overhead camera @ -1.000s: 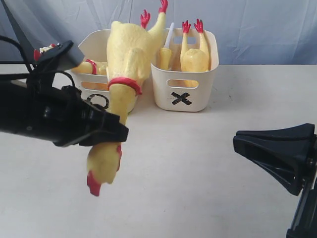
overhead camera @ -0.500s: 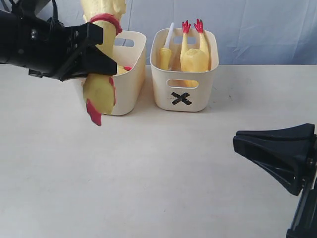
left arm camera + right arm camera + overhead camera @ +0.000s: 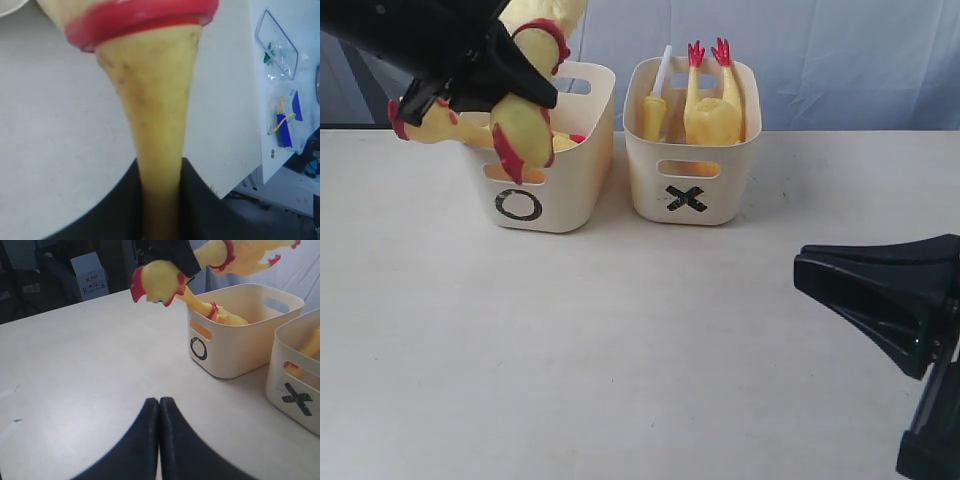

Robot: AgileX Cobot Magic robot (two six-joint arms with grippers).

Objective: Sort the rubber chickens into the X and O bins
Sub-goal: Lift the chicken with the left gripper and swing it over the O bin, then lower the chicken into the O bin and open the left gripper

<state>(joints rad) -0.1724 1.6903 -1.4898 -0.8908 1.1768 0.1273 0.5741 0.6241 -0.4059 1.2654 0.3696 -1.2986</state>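
Note:
The chicken's body [image 3: 553,14] is over the O bin's opening [image 3: 583,94]. My left gripper keeps bringing the chicken's neck down until the body rests inside, and then lets go.
My left gripper [image 3: 525,80] is shut on the neck of a yellow rubber chicken [image 3: 522,135], just below its red neck band [image 3: 140,20]. The red-beaked head hangs over the front wall of the O bin [image 3: 545,195]. The neck [image 3: 155,115] is pinched between both black fingers. Another chicken [image 3: 430,120] lies in the O bin with its head poking over the left rim. The X bin [image 3: 690,195] stands to the right, with one chicken [image 3: 710,110] upright, red feet up, beside a white-and-yellow thing. My right gripper [image 3: 159,402] is shut and empty, high over the table at front right [image 3: 805,275].
The bins stand side by side at the back of the pale table [image 3: 620,350], before a blue cloth backdrop. A clear plastic box [image 3: 277,40] lies beyond the table edge. A cardboard box [image 3: 90,272] stands on the far side of the table.
My left gripper has carried the chicken up and back from over the table's front to above the O bin. The right gripper has stayed put.

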